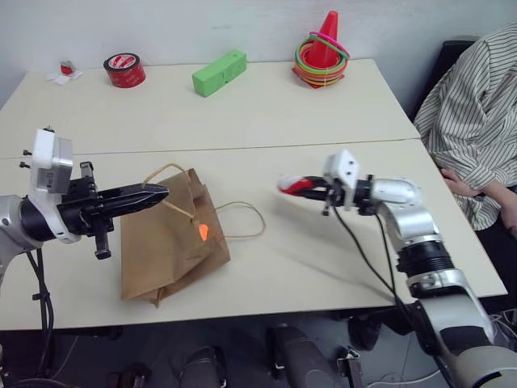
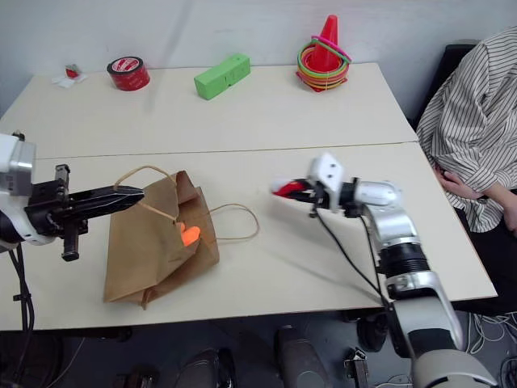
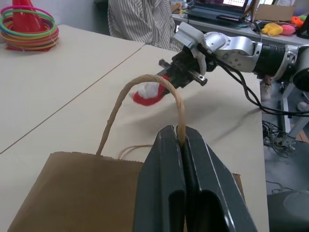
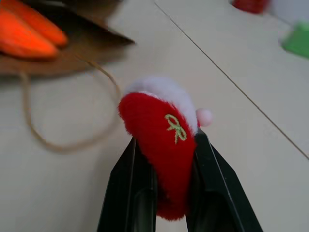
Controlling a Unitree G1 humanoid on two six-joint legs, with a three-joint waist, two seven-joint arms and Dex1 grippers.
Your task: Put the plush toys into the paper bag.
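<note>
The paper bag's opening (image 2: 192,211) is open toward the red plush toy, so my right gripper keeps moving in until that toy gets to the orange plush toy (image 2: 191,235).
The brown paper bag (image 1: 166,250) lies on its side on the near table, its mouth facing right. A bright orange plush toy (image 1: 203,232) shows in that mouth. My left gripper (image 1: 157,194) is shut on the bag's upper cord handle (image 3: 145,82) and holds it raised. The other handle (image 1: 242,218) lies looped on the table. To the right of the bag, my right gripper (image 1: 311,190) is shut on the small red and white plush toy (image 4: 161,130), held a little above the table and pointing toward the bag.
On the far table stand a red tape roll (image 1: 124,69), a green block (image 1: 219,73) and a red cone with coloured rings (image 1: 323,52). A person in a striped shirt (image 1: 477,121) sits at the right edge. A seam (image 1: 242,148) joins the two tables.
</note>
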